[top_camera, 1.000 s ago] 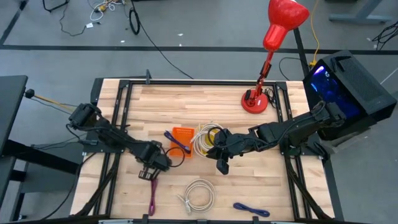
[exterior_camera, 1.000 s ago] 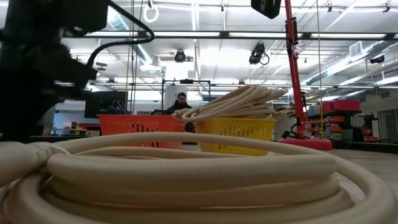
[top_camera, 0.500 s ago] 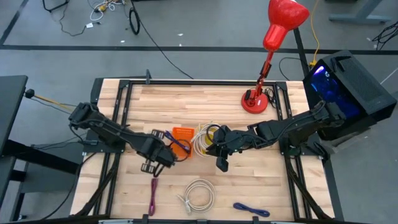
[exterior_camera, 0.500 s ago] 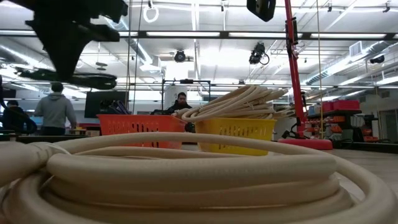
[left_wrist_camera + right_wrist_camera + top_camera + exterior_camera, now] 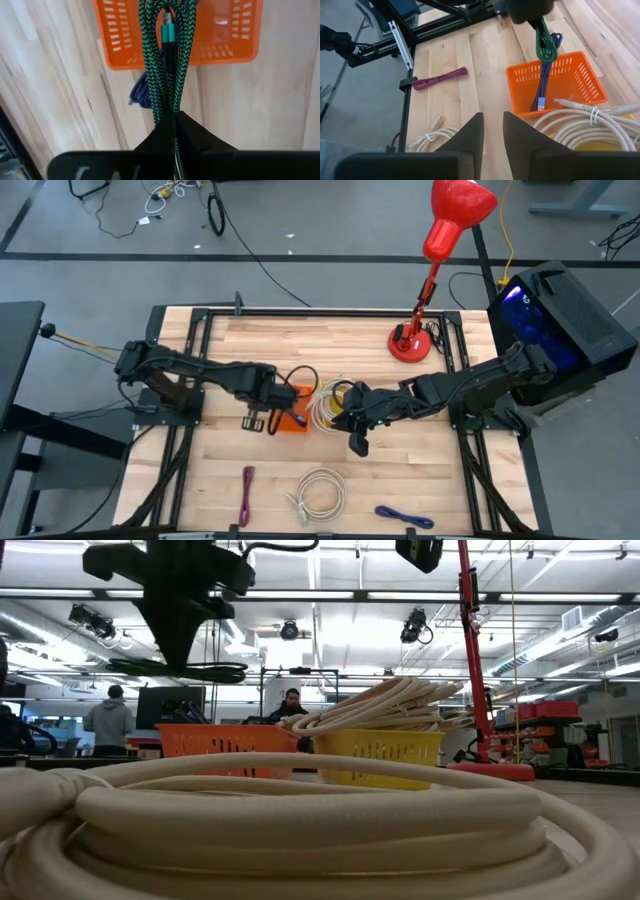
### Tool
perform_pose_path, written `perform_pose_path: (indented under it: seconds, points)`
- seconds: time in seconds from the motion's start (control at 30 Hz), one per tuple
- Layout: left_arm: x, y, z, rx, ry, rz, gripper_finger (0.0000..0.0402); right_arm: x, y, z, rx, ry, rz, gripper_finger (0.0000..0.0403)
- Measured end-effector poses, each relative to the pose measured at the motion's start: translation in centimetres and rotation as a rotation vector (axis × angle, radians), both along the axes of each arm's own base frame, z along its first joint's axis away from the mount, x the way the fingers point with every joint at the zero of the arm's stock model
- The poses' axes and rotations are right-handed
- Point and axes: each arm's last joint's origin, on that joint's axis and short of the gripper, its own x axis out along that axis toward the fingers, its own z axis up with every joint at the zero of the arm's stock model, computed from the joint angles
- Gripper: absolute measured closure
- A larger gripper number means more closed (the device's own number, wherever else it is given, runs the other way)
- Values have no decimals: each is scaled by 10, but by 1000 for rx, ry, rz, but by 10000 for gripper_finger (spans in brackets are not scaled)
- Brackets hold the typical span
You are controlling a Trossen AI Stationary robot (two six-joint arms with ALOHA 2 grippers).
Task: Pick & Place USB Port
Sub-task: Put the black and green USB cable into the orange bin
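My left gripper has the green cable's held end (image 5: 167, 106) outside the orange basket's rim, so it should move the cable farther over the basket (image 5: 302, 402) before it opens.
My left gripper (image 5: 170, 131) is shut on a green braided USB cable (image 5: 167, 65) and hovers at the near-left edge of the orange basket (image 5: 296, 394). The low view shows this gripper (image 5: 185, 615) high above the table. A blue-purple cable (image 5: 540, 92) lies in the orange basket (image 5: 560, 80), leaning over its rim. My right gripper (image 5: 356, 442) waits open on the near side of the yellow basket (image 5: 338, 412), which holds a white cable coil. It touches nothing. My left gripper pinches the bundled strands of the green cable (image 5: 170, 107) between its two fingers, coming from above and pointing down. The bundle is lifted clear. Its loops and teal plug (image 5: 167, 31) hang past the fingertips over the orange basket (image 5: 220, 30).
A magenta cable (image 5: 246, 492), a white coil (image 5: 318, 492) and a blue cable (image 5: 405, 517) lie near the table's near edge. A red lamp (image 5: 412, 340) stands at the far right. People stand in the room beyond (image 5: 290, 705).
My left gripper has risen from the table beside the magenta cable. It has moved toward the far edge and a little right, up to the orange basket, carrying the green cable with it. The magenta cable stayed on the table.
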Motion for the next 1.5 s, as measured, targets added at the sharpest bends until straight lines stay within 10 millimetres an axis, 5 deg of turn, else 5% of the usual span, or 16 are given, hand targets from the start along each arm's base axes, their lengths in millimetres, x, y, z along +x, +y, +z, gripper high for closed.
perform_pose_path:
  seconds: [0.5, 0.9, 1.23, 1.5]
  points:
    - [22, 8, -37, -73, 144, -102, 399, -12, -22, 18, -35, -32, -35, 328]
    - [40, 3, -10, -106, 18, -121, 399, -10, -37, 16, -69, -11, -52, 328]
    - [63, 1, -17, -68, 266, -157, 399, -11, -40, 15, -84, 4, -51, 328]
    - [67, -3, -9, -102, 266, -184, 399, -11, -40, 14, -97, 12, -41, 328]
